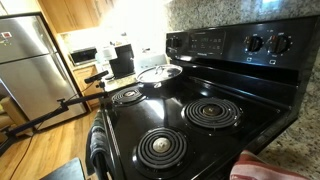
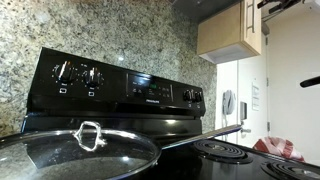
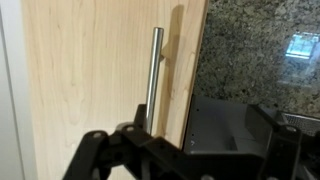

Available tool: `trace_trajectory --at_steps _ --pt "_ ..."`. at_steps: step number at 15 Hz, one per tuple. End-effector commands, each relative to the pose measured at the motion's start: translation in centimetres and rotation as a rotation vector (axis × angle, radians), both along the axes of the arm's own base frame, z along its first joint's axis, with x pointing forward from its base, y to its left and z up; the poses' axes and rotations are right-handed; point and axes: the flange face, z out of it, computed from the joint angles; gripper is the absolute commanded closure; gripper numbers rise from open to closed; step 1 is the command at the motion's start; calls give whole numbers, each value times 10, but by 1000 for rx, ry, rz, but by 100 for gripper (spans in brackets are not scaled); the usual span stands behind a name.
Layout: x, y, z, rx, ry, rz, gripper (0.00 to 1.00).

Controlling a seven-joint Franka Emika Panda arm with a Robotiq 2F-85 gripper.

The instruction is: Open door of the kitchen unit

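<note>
The door's bar handle (image 3: pixel 154 82) runs close to one finger of my open gripper. Next, I shift toward the door and centre the handle between both fingers before I close in.
The kitchen unit's door (image 3: pixel 90 70) is light wood and fills the left half of the wrist view, standing shut. Its vertical metal bar handle (image 3: pixel 156 75) runs close to the door's right edge. My gripper (image 3: pixel 185 140) is open at the bottom of that view, with the lower end of the handle and the door's edge between its wide-set black fingers (image 3: pixel 100 152) and nothing held. In an exterior view the same wall cabinet (image 2: pixel 228 30) hangs above the counter to the right of the stove, and a dark part of the arm (image 2: pixel 283 4) shows beside it.
A speckled granite backsplash (image 3: pixel 260 50) and a grey metal panel (image 3: pixel 225 125) lie right of the door. The stove (image 1: pixel 200 120) has coil burners and a pan with a glass lid (image 1: pixel 160 72). A steel fridge (image 1: pixel 30 60) stands beyond.
</note>
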Motion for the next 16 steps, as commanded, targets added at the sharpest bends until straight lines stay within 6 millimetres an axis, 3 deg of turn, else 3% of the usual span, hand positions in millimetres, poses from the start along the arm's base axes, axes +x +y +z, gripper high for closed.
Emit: trace_trajectory --at_steps 1,4,6,10,13,16 --pt "37 14 13 77 -41 120 0" --pt "50 26 24 132 -59 216 0" --pt "51 8 29 146 -71 216 0" --pt "31 -26 35 129 -85 141 0" --pt "11 -34 37 92 -89 117 0" --pt "6 -45 39 72 -84 89 0"
